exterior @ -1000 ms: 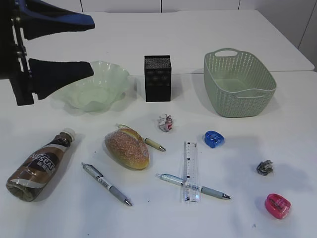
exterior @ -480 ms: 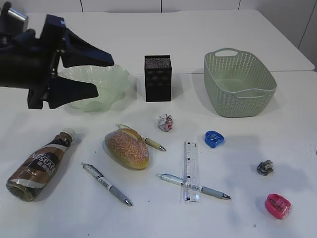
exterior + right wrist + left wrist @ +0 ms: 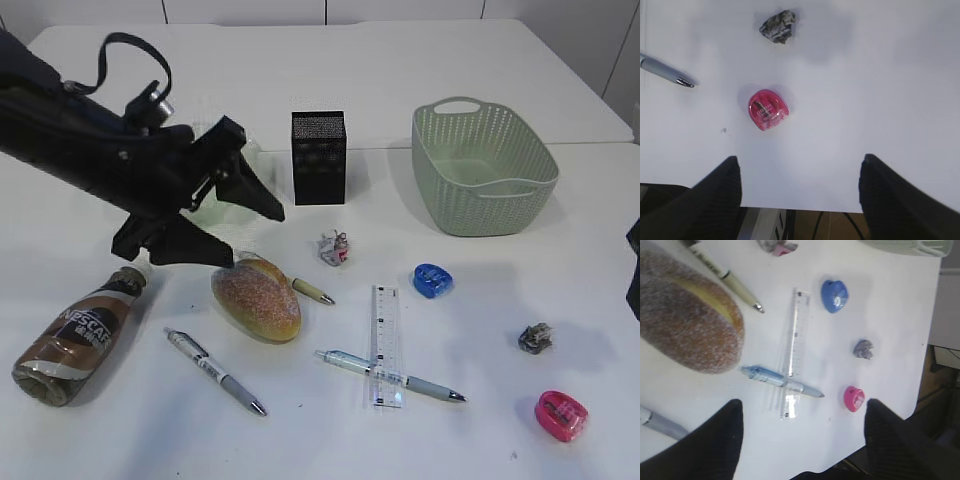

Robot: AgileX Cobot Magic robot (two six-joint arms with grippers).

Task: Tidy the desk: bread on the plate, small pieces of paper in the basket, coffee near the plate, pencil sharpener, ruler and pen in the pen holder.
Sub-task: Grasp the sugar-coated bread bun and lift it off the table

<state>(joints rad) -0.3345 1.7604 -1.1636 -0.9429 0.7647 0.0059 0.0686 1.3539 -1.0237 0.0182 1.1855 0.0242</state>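
My left gripper needs to bring its open fingers back over the bread point(image 3: 692, 315), which lies off to one side of them, and straddle its narrow width point(image 3: 257, 303) before closing.
My left gripper point(image 3: 255, 237) is open and empty, just above and left of the brown bread point(image 3: 257, 297), which lies on the table beside an olive pen point(image 3: 313, 291). The arm hides most of the pale green plate point(image 3: 222, 208). The coffee bottle point(image 3: 80, 335) lies on its side at the front left. A clear ruler point(image 3: 385, 345) lies across a pen point(image 3: 390, 375); another pen point(image 3: 215, 371) lies left. The blue sharpener point(image 3: 432, 280), pink sharpener point(image 3: 560, 415) and two paper balls point(image 3: 334, 248) point(image 3: 535, 338) lie loose. My right gripper point(image 3: 797, 162) is open above the pink sharpener point(image 3: 767, 110).
The black pen holder point(image 3: 318, 157) stands at the back centre. The green basket point(image 3: 482, 165) stands at the back right. The table's front edge point(image 3: 805, 209) lies right under my right gripper. In the left wrist view the bread point(image 3: 685, 325) fills the upper left.
My left arm has swung down and to the right from the far left, over the plate, to the bread. A bit of the right arm has come in at the right edge.
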